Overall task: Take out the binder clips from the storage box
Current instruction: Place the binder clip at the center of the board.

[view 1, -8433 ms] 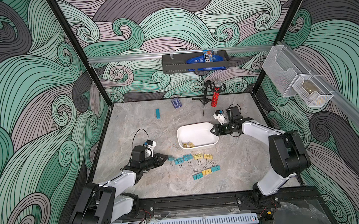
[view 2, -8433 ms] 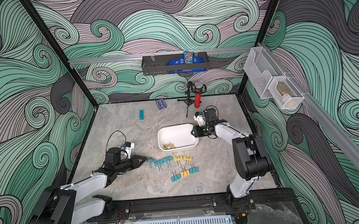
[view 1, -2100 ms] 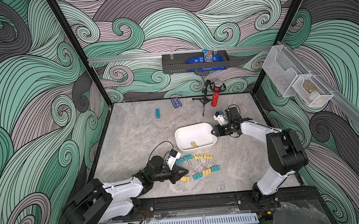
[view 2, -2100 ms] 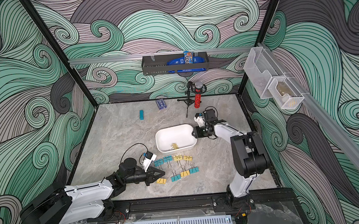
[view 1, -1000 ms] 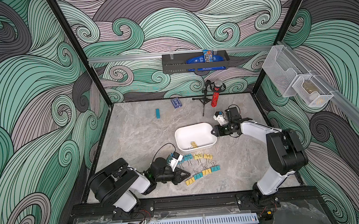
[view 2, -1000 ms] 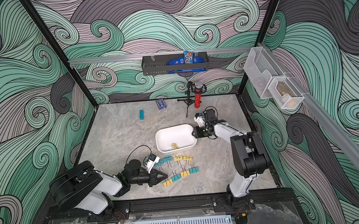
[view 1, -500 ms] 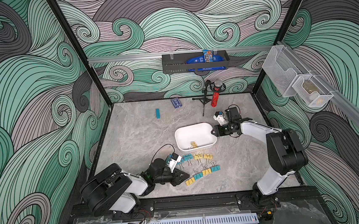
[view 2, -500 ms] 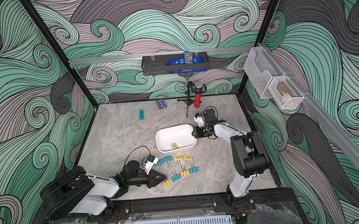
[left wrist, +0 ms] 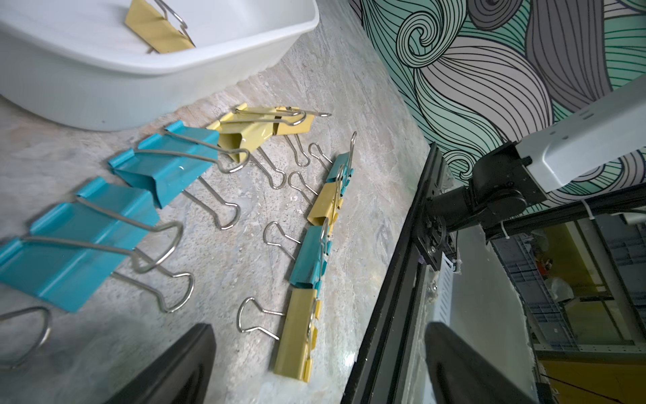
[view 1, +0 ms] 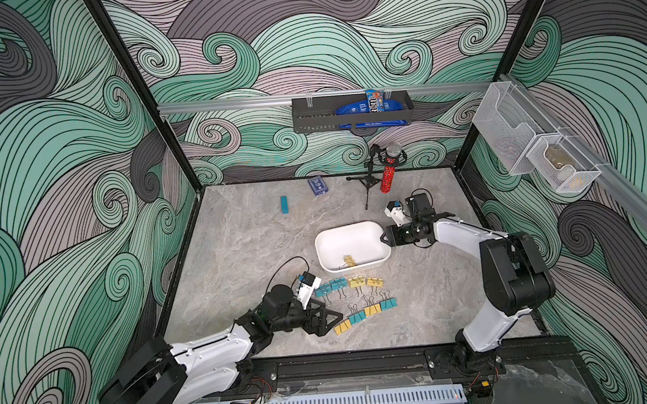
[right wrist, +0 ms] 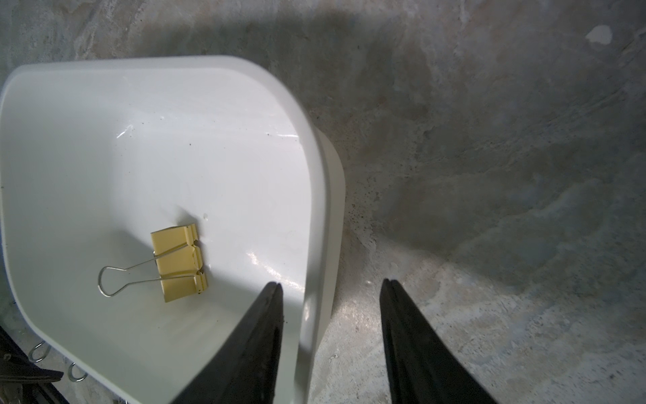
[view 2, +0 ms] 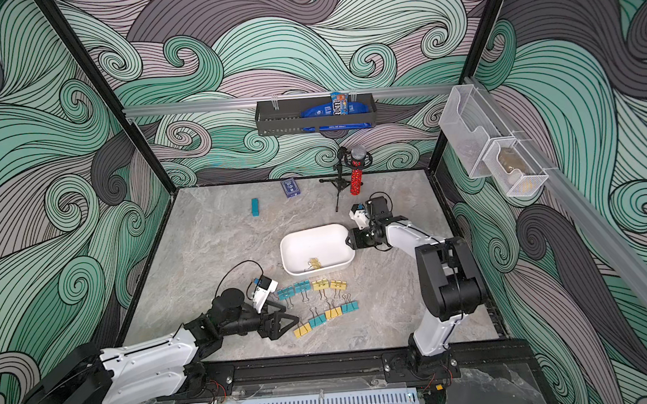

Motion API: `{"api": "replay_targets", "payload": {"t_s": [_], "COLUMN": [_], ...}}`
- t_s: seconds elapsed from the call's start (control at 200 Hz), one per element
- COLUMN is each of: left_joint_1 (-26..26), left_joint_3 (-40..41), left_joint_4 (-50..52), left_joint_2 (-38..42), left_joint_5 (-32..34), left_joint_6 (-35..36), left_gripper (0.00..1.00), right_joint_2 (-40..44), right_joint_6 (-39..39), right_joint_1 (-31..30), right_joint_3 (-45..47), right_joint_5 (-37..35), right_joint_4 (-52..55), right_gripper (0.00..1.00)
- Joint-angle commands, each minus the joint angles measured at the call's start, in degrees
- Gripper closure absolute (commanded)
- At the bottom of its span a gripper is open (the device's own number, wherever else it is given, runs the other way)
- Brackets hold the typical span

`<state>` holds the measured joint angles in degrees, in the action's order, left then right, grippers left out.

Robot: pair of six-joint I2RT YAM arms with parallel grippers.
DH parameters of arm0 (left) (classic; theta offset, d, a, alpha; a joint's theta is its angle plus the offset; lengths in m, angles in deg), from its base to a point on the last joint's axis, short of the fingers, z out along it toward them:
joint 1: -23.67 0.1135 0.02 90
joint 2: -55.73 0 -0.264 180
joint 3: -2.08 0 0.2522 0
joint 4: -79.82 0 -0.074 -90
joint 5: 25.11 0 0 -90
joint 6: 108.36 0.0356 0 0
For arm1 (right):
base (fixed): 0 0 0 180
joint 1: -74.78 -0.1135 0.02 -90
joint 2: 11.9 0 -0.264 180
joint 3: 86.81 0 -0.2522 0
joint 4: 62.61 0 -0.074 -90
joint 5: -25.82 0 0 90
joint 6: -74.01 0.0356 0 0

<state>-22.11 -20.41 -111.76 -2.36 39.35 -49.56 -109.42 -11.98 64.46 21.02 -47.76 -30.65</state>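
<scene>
My left gripper is moving toward the last yellow clip alone in the storage box [view 1: 349,261], with its handle [right wrist: 114,280] toward the gripper. I should carry on going there until the fingers close on the handle.
The white storage box [view 1: 349,227] [view 2: 312,229] sits mid-table with one yellow binder clip [view 1: 349,260] [right wrist: 180,266] inside. Several teal and yellow binder clips [view 1: 357,297] [view 2: 322,301] lie in two rows in front of it. My left gripper [view 1: 331,324] [left wrist: 321,363] is open, low over the table. A yellow clip [view 1: 342,326] [left wrist: 297,335] lies loose between its fingers at the near row's left end. My right gripper [view 1: 386,239] [right wrist: 332,281] is open, its jaws either side of the box's right wall [right wrist: 314,175], the outer finger clear of it.
A teal block [view 1: 284,205], a blue card box [view 1: 317,185] and a microphone on a tripod [view 1: 386,170] stand at the back. A black tray [view 1: 350,112] and mesh bins [view 1: 539,154] hang on the walls. The black front rail [view 1: 366,359] runs close by the left gripper.
My left gripper has opened and let go of the yellow clip, which now lies at the near row's left end. The right arm and the box have not moved.
</scene>
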Motion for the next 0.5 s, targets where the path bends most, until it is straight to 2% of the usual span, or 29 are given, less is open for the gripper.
{"api": "replay_targets", "payload": {"t_s": [0.0,0.14,0.315,0.375,0.49], "left_joint_1": [-0.25,-0.24,-0.14,-0.1,-0.02], "left_joint_3": [-4.41,-10.19,-12.62,-12.65,-14.21], "left_joint_4": [8.3,14.12,8.46,5.22,-0.53], "left_joint_2": [3.66,7.66,10.04,10.33,7.83], "left_joint_5": [4.3,11.7,22.6,23.62,21.63], "left_joint_6": [2.97,6.45,5.33,6.46,12.01], "left_gripper": [0.01,0.01,0.01,0.01,0.01], "right_joint_2": [-0.02,-0.01,-0.11,-0.19,-0.26], "right_joint_6": [-0.18,-0.16,-0.22,-0.2,-0.19], "right_joint_1": [-0.24,-0.23,-0.3,-0.27,-0.29], "right_joint_3": [-0.18,-0.21,-0.21,-0.21,-0.21], "right_joint_5": [-0.04,-0.08,-0.16,-0.17,-0.17], "right_joint_4": [-0.39,-0.39,-0.38,-0.36,-0.4], "right_gripper": [0.52,0.52,0.52,0.52,0.52]}}
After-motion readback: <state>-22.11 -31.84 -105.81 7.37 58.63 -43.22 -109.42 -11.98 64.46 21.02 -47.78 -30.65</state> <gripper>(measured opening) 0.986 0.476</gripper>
